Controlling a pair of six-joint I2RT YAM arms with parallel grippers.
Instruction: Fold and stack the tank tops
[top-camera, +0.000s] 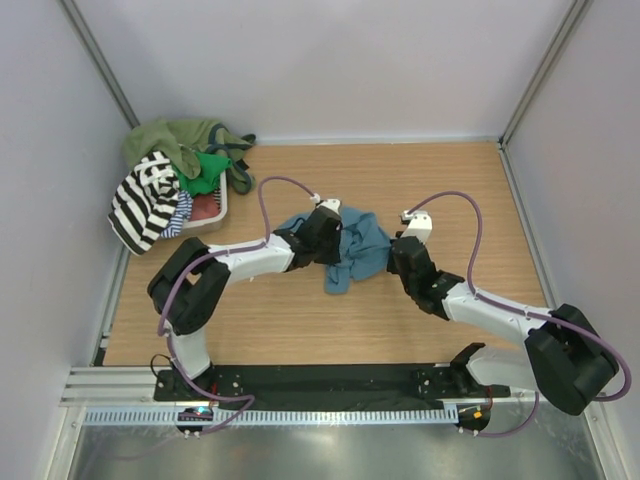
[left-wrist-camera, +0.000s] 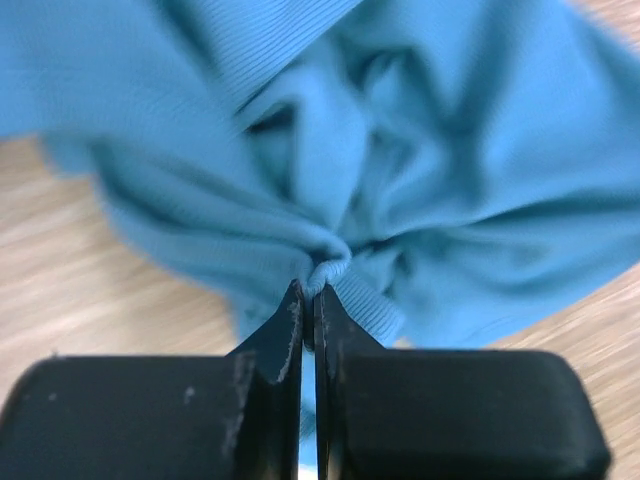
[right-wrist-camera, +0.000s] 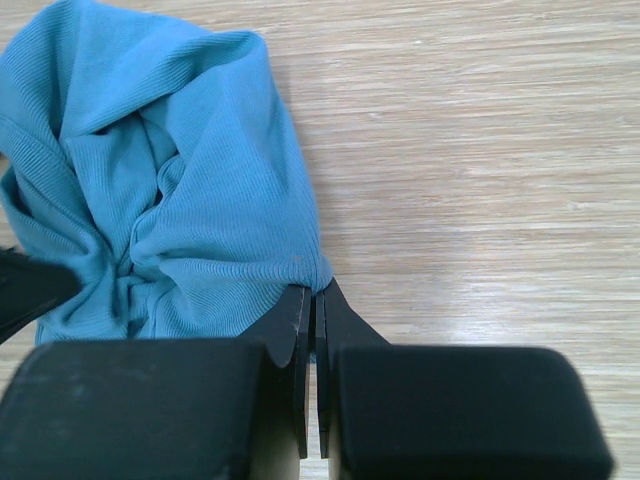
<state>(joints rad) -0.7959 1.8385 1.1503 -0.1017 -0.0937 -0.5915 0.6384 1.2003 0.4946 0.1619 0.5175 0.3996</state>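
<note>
The teal-blue tank top lies crumpled (top-camera: 360, 242) between my left gripper and my right gripper. Next, I lift it by both its held edges (top-camera: 384, 253) and stretch it before I fold it.
The teal-blue tank top (top-camera: 362, 245) lies crumpled in the middle of the wooden table. My left gripper (top-camera: 335, 238) is at its left side and shut on a ribbed hem, which bunches at the fingertips in the left wrist view (left-wrist-camera: 310, 290); the cloth (left-wrist-camera: 420, 150) fills that view. My right gripper (top-camera: 393, 250) is at the top's right edge, shut with the cloth's edge pinched at its tips (right-wrist-camera: 316, 292); the top (right-wrist-camera: 180, 180) spreads to the left there. The black-and-white striped tank top (top-camera: 145, 200) hangs over the heap at the back left.
A heap of olive (top-camera: 175, 140) and green (top-camera: 210, 170) tops fills a pale basket (top-camera: 213, 218) in the back left corner. Grey walls close the table on three sides. Bare wood (right-wrist-camera: 480, 150) lies to the right of the teal top.
</note>
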